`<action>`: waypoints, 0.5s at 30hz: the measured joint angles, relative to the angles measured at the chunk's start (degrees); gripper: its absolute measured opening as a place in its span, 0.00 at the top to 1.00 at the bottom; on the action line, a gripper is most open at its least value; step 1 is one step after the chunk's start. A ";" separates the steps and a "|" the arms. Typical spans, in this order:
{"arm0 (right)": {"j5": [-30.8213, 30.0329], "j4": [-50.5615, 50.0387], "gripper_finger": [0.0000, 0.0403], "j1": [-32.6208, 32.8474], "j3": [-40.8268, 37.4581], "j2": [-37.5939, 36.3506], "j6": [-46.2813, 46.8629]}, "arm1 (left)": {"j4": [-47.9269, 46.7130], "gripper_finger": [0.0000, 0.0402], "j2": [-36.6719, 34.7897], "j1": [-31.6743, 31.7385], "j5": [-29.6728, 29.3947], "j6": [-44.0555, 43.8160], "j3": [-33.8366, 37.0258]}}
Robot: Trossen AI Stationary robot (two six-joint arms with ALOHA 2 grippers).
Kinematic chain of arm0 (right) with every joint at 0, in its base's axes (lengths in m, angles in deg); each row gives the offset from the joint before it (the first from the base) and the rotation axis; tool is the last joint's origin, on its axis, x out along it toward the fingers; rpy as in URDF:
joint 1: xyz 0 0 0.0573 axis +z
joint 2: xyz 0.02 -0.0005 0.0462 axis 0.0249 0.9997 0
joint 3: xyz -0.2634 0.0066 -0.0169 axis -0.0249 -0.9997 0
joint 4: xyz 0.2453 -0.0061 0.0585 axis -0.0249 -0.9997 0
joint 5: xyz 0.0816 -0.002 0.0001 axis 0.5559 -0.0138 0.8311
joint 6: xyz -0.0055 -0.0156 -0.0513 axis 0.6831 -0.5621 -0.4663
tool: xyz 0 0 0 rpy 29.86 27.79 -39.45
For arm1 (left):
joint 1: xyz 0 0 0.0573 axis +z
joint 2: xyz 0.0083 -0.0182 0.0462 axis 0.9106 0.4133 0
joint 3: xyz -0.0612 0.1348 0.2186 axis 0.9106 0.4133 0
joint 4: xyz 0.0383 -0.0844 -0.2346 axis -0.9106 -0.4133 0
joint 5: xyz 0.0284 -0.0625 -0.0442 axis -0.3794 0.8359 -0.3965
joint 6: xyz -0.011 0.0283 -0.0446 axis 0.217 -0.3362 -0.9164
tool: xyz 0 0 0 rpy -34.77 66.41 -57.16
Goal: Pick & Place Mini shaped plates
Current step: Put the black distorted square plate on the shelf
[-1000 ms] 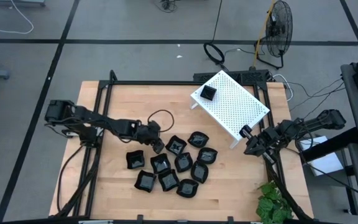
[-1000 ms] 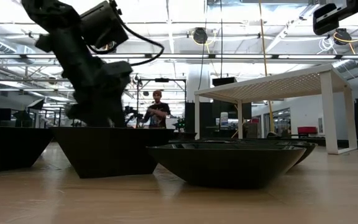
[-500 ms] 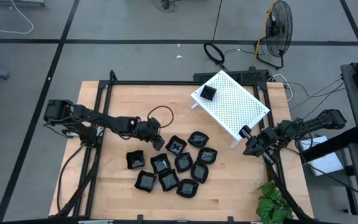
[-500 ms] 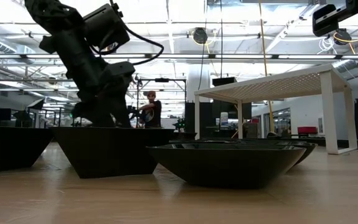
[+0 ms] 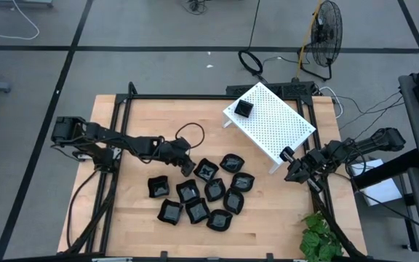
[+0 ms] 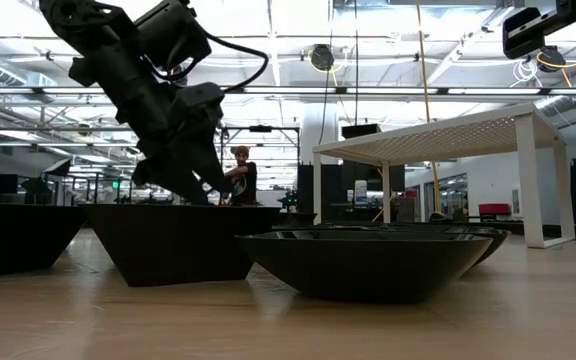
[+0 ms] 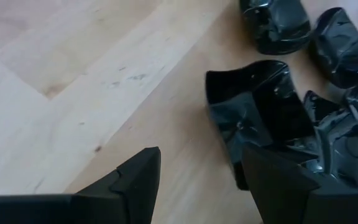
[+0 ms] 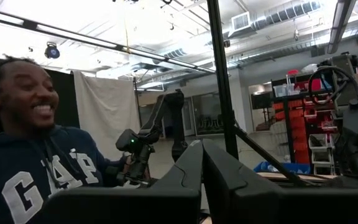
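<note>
I should move my left gripper toward the plate's inside (image 7: 248, 121) before I pinch the plate's side, because the square plate's side (image 7: 222, 142) sits close against one finger while the gripper's gap is over wood.
Several glossy black mini plates (image 5: 206, 193) lie clustered on the table's near middle, resting on their bases. One more sits on the white perforated rack (image 5: 271, 120) at its far-left corner (image 5: 244, 109). My left gripper (image 5: 186, 166) is open, low at the cluster's left edge, beside a square plate (image 5: 206, 171). In the left wrist view its fingers (image 7: 201, 183) straddle bare wood, with that square plate (image 7: 253, 115) next to one finger. My right gripper (image 5: 291, 169) is shut and waits by the rack's near-right leg. My left gripper slants down from the table's left. One finger (image 7: 272, 180) stands at the left wall (image 7: 238, 158) of the square plate, which lies flat on the table. I cannot tell whether the finger touches it.
The rack stands on legs at the table's far right (image 6: 523, 170). A black cable loop (image 5: 190, 133) lies just behind the left gripper. A black frame runs around the table (image 5: 122, 109). A plant (image 5: 318, 236) sits at the near-right corner. A person shows beyond the table (image 8: 30, 149).
My left gripper has risen slightly. It has also shifted slightly toward the table's right. The plates and my right arm have kept still.
</note>
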 joint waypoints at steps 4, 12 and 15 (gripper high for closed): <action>0.00 0.00 1.00 -0.01 0.00 0.00 0.00 | 4.74 0.43 0.00 0.00 1.39 0.42 0.00; 0.02 0.02 1.00 0.01 0.00 0.00 0.00 | 7.91 0.43 0.48 -0.17 2.24 2.65 -0.02; 0.02 0.00 1.00 0.01 0.00 0.00 0.00 | 7.87 0.43 2.45 -0.53 2.13 1.95 -0.06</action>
